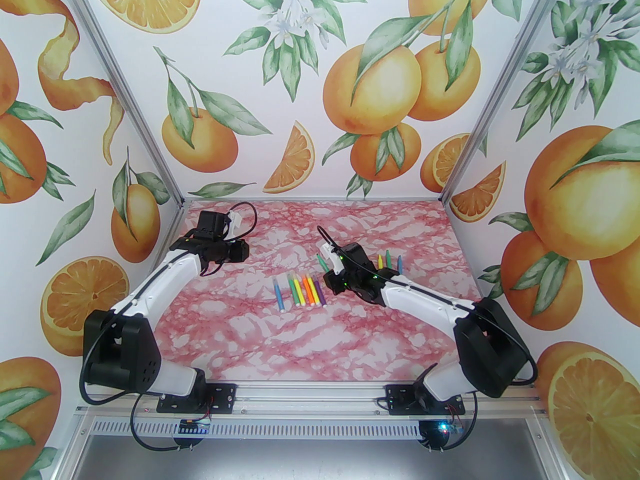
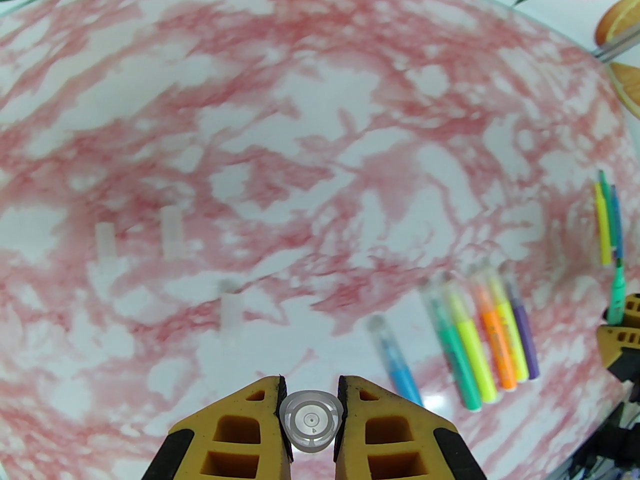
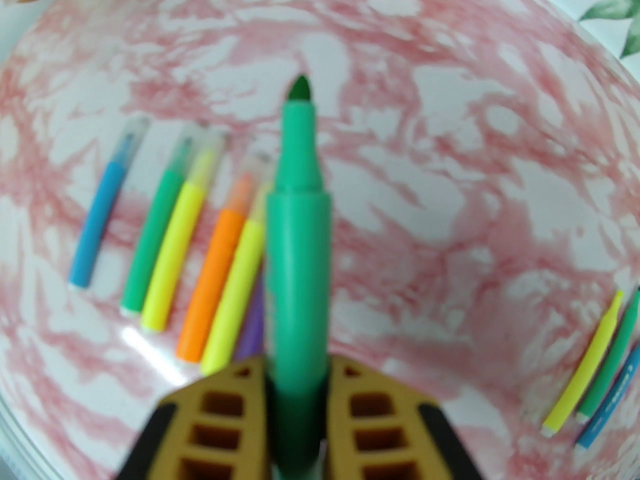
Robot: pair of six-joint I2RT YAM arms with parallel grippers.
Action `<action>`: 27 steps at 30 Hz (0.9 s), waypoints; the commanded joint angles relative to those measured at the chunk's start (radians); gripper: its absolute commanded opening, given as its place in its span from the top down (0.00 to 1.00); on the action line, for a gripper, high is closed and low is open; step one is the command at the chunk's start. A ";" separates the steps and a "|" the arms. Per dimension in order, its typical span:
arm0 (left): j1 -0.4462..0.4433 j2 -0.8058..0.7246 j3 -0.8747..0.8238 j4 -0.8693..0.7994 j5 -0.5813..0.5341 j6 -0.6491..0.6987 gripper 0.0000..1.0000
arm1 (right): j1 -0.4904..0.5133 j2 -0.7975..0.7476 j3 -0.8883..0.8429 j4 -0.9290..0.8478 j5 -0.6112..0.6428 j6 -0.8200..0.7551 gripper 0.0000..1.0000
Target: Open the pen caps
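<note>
The table is open beside the loose caps, so my left gripper should keep bringing the clear cap down there until it is near the table, then let go.
My left gripper (image 2: pixel 311 393) is shut on a clear pen cap (image 2: pixel 311 420), seen end-on between its yellow fingers. It hovers at the back left of the table (image 1: pixel 242 253). My right gripper (image 3: pixel 298 368) is shut on the barrel of a green pen (image 3: pixel 298 248) whose bare tip points away from it. In the top view this pen (image 1: pixel 320 259) sticks up from the right gripper (image 1: pixel 326 270) near the table's middle. Several capped pens (image 1: pixel 300 293) lie in a row beside it. Three clear caps (image 2: pixel 171 230) lie loose on the table.
Three uncapped pens (image 1: pixel 390 263), yellow, green and blue, lie side by side behind the right arm's wrist. The pink marbled table (image 1: pixel 320 348) is walled at the back and on both sides by orange-printed panels (image 1: pixel 320 93). The arm bases stand at the near edge.
</note>
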 commanded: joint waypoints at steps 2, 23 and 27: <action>0.004 0.022 0.043 -0.059 -0.117 0.031 1.00 | -0.023 0.045 0.044 -0.047 0.122 0.042 1.00; 0.005 0.229 0.069 -0.097 -0.337 0.043 1.00 | -0.124 0.216 0.155 -0.180 0.352 0.157 1.00; 0.006 0.265 0.079 -0.099 -0.349 0.041 1.00 | -0.156 0.225 0.158 -0.185 0.333 0.185 1.00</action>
